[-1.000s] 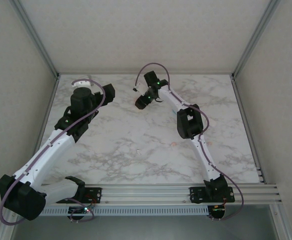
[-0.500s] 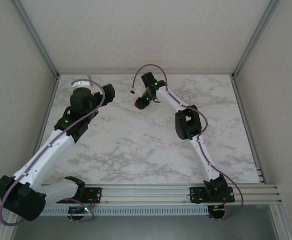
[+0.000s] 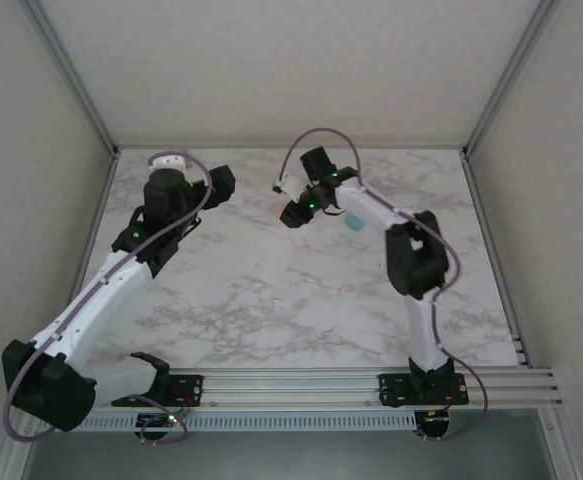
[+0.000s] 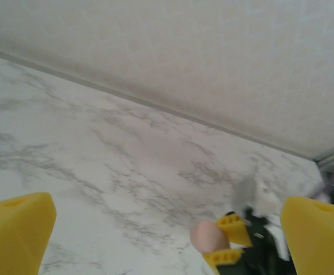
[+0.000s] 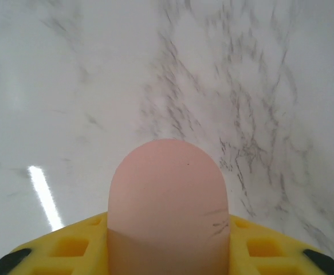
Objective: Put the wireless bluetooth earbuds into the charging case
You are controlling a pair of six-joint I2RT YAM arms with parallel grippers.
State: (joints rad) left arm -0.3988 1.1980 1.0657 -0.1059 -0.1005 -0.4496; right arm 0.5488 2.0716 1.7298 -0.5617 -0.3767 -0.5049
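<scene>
My left gripper should grasp the charging case by its rounded end (image 5: 168, 157) while my right gripper takes a new hold, since my right fingers cover the pink charging case's sides (image 5: 168, 243).
My right gripper (image 5: 168, 252) is shut on a pale pink rounded charging case (image 5: 167, 189), which sticks out past the yellow fingers (image 5: 63, 252) above the marble table. In the top view this gripper (image 3: 291, 211) is at the back middle of the table. The left wrist view shows the same pink case (image 4: 207, 236) in those jaws. My left gripper (image 3: 219, 182) stands open at the back left, nothing between its fingers (image 4: 15, 229). A tiny pale pink earbud (image 3: 346, 288) lies on the table, centre right.
A teal rounded case (image 3: 354, 222) lies just right of the right gripper. A small white piece (image 3: 276, 300) lies mid-table. The back wall meets the table (image 3: 271, 260) just behind both grippers, and frame rails (image 3: 491, 250) run along the sides.
The right gripper's jaws have closed on the pink case. The right arm's elbow has swung to the right, uncovering the teal case. The left arm has barely moved.
</scene>
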